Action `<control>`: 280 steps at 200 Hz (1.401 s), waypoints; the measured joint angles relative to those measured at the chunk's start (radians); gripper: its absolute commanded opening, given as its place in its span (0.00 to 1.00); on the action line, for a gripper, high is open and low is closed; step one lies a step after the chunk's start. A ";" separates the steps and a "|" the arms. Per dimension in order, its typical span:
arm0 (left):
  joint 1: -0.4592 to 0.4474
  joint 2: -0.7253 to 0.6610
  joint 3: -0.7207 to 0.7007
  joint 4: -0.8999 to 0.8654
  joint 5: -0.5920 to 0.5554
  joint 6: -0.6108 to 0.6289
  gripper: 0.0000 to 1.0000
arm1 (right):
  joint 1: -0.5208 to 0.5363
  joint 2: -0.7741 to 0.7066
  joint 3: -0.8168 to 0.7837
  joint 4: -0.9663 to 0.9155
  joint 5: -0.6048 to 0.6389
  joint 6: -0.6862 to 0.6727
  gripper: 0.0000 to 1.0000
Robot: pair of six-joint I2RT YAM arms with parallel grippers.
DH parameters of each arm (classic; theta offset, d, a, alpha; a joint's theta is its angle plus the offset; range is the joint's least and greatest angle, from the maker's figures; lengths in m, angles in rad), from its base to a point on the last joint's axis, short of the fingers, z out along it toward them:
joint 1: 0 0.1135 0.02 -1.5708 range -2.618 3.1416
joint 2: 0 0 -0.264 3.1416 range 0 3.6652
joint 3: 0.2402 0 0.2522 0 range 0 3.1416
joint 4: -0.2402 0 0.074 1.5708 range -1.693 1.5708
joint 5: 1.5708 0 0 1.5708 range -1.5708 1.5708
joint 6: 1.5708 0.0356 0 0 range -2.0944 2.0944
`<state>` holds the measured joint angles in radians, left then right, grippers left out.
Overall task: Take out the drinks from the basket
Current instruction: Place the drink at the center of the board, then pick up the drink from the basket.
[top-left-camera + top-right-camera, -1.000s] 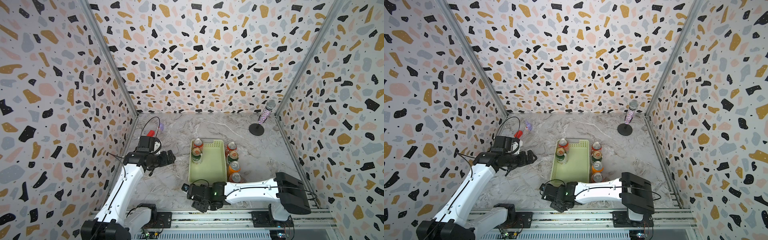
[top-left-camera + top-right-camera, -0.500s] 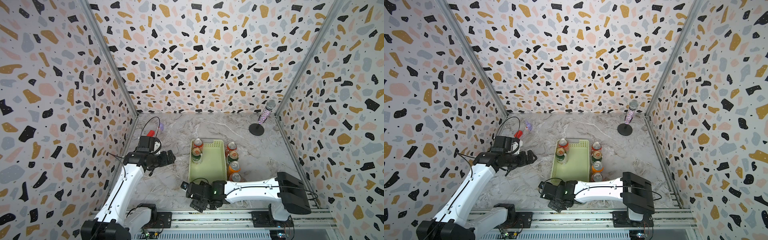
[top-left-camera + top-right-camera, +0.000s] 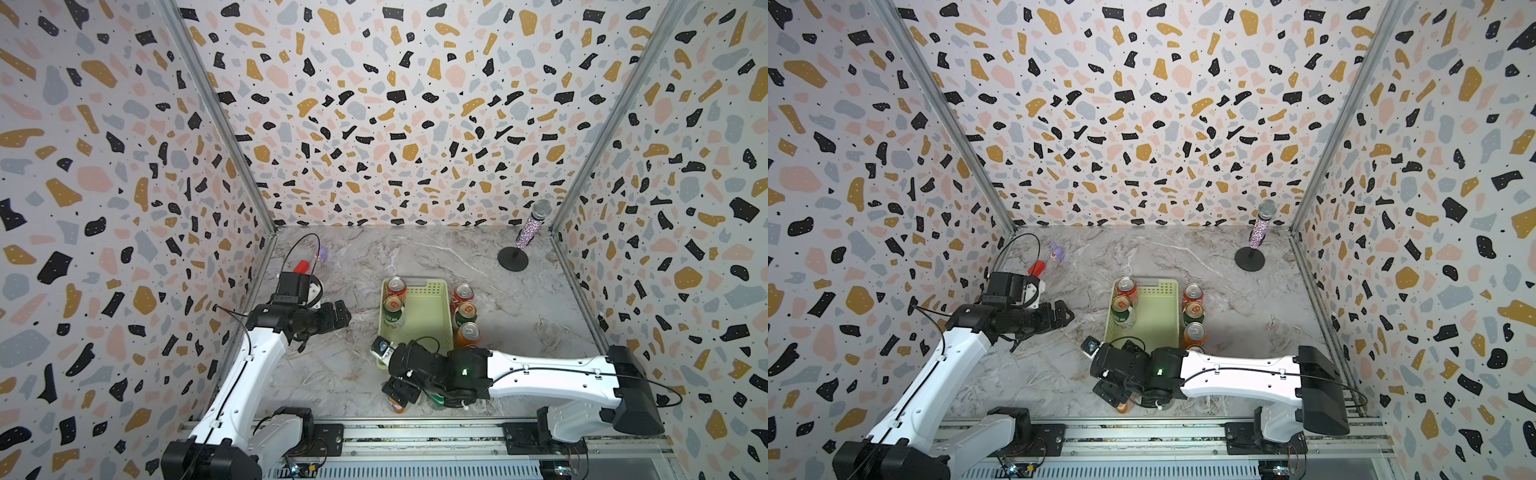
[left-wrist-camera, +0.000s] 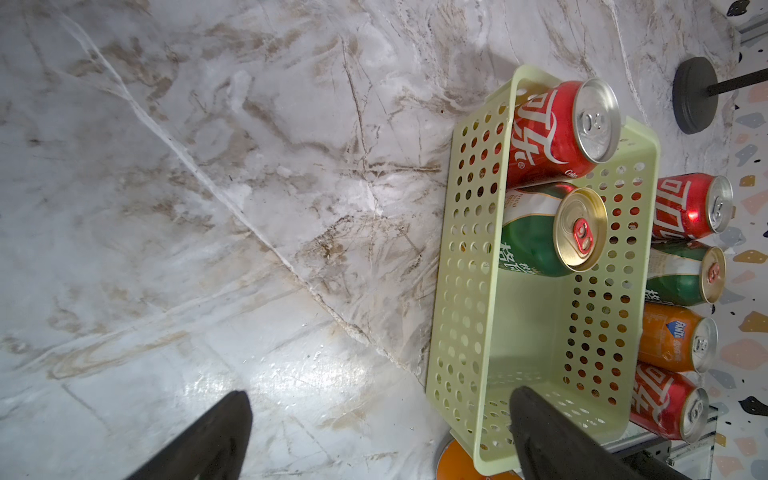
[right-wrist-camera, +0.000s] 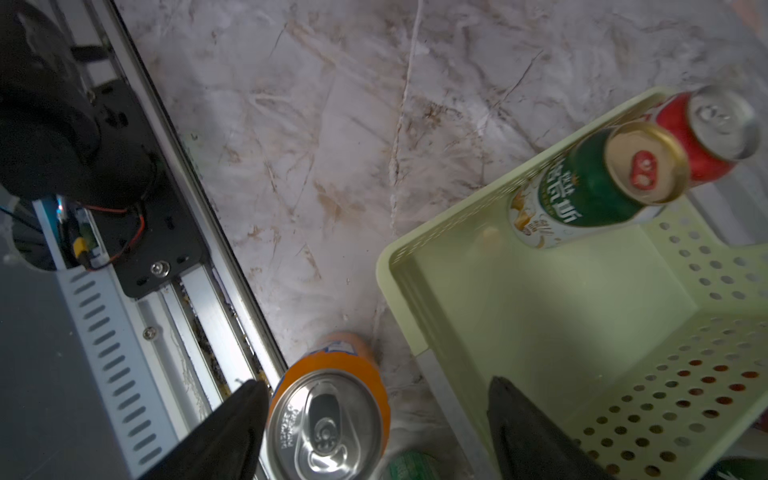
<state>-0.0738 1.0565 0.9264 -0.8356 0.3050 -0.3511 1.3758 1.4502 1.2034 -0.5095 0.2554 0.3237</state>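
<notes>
My right gripper keeps going toward the dark green can [image 3: 392, 306] until the fingers are on both sides of it, because the can stands upright with the open basket's bottom [image 3: 424, 321] next to it.
The pale green basket [image 3: 426, 322] [image 4: 528, 332] lies mid-table. Two drinks stand at its far end: a red can [image 3: 395, 287] [image 4: 557, 133] and a dark green can [image 3: 393, 311] [image 4: 536, 237]. Right of the basket stands a row of red [image 3: 462, 293], green [image 3: 465, 313] and orange [image 3: 468, 334] cans. My right gripper [image 5: 376, 384] is open at the basket's near end. An orange can [image 5: 328, 415] [image 3: 397, 406] stands upright below its fingers, clear of them, with a green can [image 5: 409, 465] beside it. My left gripper [image 3: 343, 316] [image 4: 382, 397] hangs open and empty left of the basket.
A glittery microphone [image 3: 534, 224] on a round black stand [image 3: 513, 259] occupies the back right corner. A small red object [image 3: 302, 266] and a purple one [image 3: 322, 251] lie at the back left. The metal rail [image 3: 415, 428] runs along the front edge, just in front of the orange can.
My right gripper opened wider, letting go of the orange can, which now stands near the front rail. The left arm has not moved.
</notes>
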 measured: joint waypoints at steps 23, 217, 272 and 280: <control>0.000 -0.001 0.000 0.000 0.000 0.000 1.00 | -0.087 -0.037 0.004 0.002 -0.025 0.022 0.86; 0.015 -0.098 0.000 -0.002 -0.082 0.000 1.00 | -0.456 0.356 0.351 -0.120 -0.229 0.098 0.85; 0.019 -0.070 0.000 -0.002 -0.074 0.000 1.00 | -0.455 0.459 0.441 -0.128 -0.208 0.092 0.85; 0.019 -0.071 0.000 -0.002 -0.074 0.000 1.00 | -0.455 0.477 0.453 -0.129 -0.206 0.091 0.85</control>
<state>-0.0551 0.9859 0.9264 -0.8371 0.2306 -0.3511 0.9207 1.9270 1.6566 -0.6380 0.0490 0.4145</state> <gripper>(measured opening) 0.998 0.850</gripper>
